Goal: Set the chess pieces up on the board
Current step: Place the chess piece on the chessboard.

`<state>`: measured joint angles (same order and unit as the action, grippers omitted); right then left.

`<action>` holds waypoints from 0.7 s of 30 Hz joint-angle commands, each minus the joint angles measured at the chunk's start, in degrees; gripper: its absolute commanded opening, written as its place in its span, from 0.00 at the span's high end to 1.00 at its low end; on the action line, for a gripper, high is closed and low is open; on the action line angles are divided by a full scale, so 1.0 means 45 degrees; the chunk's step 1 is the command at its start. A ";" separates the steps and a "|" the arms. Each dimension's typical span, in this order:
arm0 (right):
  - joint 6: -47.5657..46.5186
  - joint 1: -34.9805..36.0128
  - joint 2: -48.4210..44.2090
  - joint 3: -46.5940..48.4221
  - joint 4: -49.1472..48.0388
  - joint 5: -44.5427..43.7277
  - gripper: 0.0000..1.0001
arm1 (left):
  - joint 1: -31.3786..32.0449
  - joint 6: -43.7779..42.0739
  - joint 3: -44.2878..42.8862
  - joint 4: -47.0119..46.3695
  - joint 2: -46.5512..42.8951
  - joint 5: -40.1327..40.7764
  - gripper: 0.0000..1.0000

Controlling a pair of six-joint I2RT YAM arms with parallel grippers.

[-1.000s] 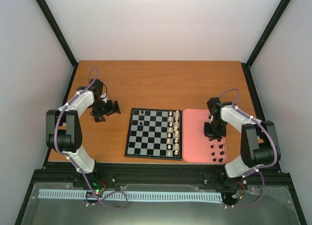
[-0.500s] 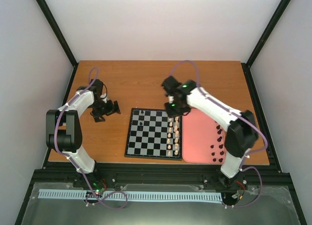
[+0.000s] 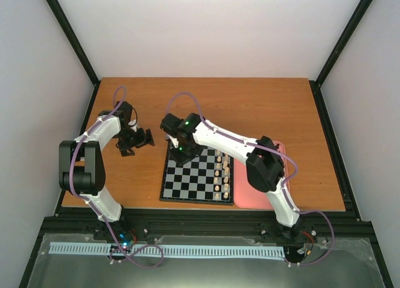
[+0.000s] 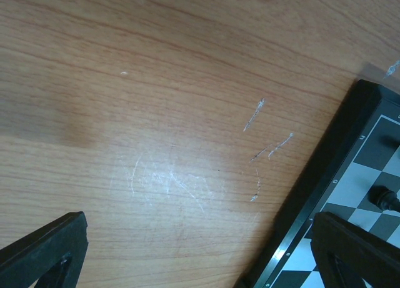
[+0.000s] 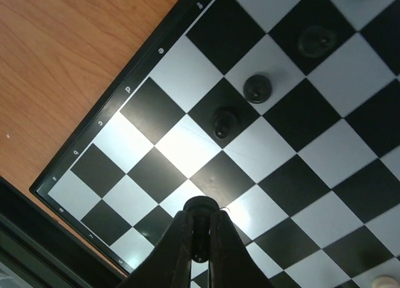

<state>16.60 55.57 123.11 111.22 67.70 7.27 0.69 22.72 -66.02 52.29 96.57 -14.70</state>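
The white square [image 5: 187, 146] next to the standing black pieces is empty. My right gripper should now lower the upright black piece [image 5: 201, 204] and let go of it there.
The board [image 3: 164, 183] lies mid-table. My right gripper [image 3: 182, 150] hangs over its far left corner. In the right wrist view it [image 5: 201, 233] is shut on a tiny black chess piece [image 5: 201, 208], held a little above the checks [image 5: 186, 145]. Four other black pieces [image 5: 225, 121] stand on squares just beyond it. My left gripper [image 3: 140, 138] is open and empty over bare table left of the board. Its fingers [image 4: 47, 247] stand wide apart, and the board's corner [image 4: 340, 147] shows at the right of that view with one black piece [image 4: 386, 197].
Two rows of cream-white pieces [image 3: 221, 169] stand along the board's right side. The pink tray [image 3: 244, 191] lies right of the board, mostly behind my right arm. Black posts rim the table.
My right arm has swung left from the pink tray, across the board, to its far left corner, with the black piece in its gripper. The left arm has not moved.
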 commanded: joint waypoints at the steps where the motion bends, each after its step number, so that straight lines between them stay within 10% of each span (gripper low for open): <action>1: -0.0471 0.0273 0.0728 0.0520 0.0450 0.0423 0.97 | -0.0041 0.0140 0.0125 -0.0197 -0.0486 0.0142 0.00; 21: -0.1040 0.0481 0.2566 0.2102 0.0985 0.0823 0.97 | -0.0038 0.0303 0.0258 -0.0121 -0.0978 0.0598 0.00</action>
<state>12.97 57.12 132.84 118.50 70.67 10.59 0.69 23.29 -64.40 52.29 93.45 -12.58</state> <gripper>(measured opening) 0.065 0.999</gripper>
